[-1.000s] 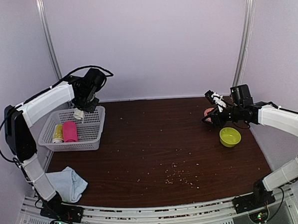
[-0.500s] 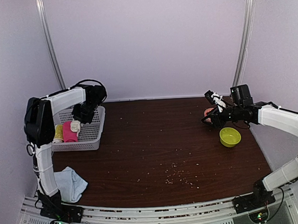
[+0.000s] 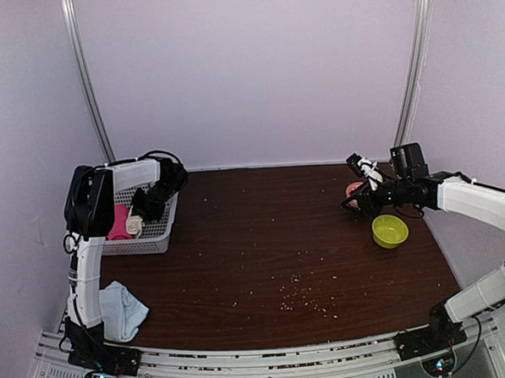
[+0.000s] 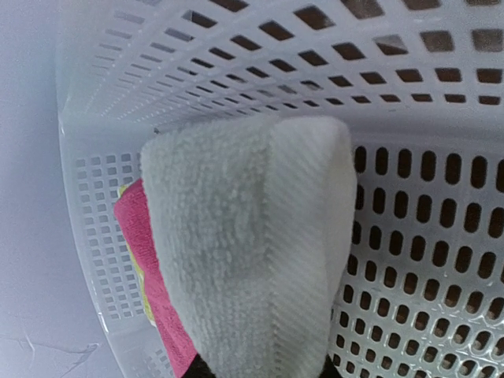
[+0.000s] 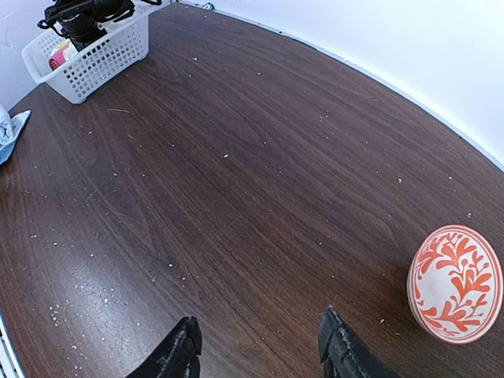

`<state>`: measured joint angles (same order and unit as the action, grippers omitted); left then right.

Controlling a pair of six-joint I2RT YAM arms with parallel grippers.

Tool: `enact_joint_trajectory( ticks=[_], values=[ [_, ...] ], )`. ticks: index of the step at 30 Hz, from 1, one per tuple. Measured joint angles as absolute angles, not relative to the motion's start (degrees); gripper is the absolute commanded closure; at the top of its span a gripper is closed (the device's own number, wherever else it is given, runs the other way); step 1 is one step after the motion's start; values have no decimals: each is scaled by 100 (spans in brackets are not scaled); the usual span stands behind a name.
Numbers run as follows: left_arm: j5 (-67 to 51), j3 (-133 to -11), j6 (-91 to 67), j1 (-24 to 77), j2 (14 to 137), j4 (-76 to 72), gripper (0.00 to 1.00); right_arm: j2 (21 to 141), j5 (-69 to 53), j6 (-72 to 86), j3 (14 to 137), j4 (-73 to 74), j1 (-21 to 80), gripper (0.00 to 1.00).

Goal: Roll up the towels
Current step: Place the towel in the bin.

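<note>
The rolled cream-white towel (image 4: 244,236) is lined up along the pink cloth cylinder (image 4: 151,264), so my left gripper should keep lowering the towel until it sits snugly there, then let go.
My left gripper (image 3: 138,220) is shut on the rolled cream-white towel (image 4: 252,244) and holds it low inside the white basket (image 3: 158,236), beside the pink cloth cylinder (image 4: 146,260). A sliver of the yellow cloth cylinder (image 4: 142,276) shows behind the pink one. The pale blue towel (image 3: 119,308) lies crumpled and unrolled at the table's front left, near the left arm's base. My right gripper (image 5: 260,354) is open and empty, hovering above bare table at the far right.
A red-patterned white bowl (image 5: 455,285) sits on the table beside my right gripper, and a yellow-green bowl (image 3: 389,230) sits in front of it. Crumbs (image 3: 296,298) are scattered over the dark wooden table (image 3: 264,239). The basket stands at the back left corner.
My left gripper has come down and toward the near side of the basket with the cream-white towel, from above the basket to low inside it. The right arm has not moved.
</note>
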<state>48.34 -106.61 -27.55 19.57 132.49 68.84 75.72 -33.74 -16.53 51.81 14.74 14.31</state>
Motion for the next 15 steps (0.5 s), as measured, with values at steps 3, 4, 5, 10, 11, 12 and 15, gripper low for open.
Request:
enact_joint_trajectory(
  ticks=[3,4,5,10,11,12,15],
  values=[
    [4803,-10619,-2755,1865,13288,6853,100,7575,-3378,-1658,5181,1481,1431,48],
    [4799,-10591,-2755,1837,13288,6838,100,7575,-3382,-1656,5181,1481,1431,48],
    [4801,-10560,-2753,1817,13288,6816,100,7575,-3385,-1656,5181,1483,1431,48],
    [4829,-10272,-2731,1774,13288,6619,100,7575,-3391,-1660,5181,1487,1431,48],
    [4849,-10206,-2711,1774,13284,6569,100,7575,-3400,-1662,5181,1490,1431,48],
    [4880,-10145,-2696,1769,13281,6519,100,7575,-3406,-1664,5181,1494,1428,48],
    [4974,-9994,-2659,1732,13270,6388,100,7577,-3424,-1673,5181,1511,1422,48]
  ],
)
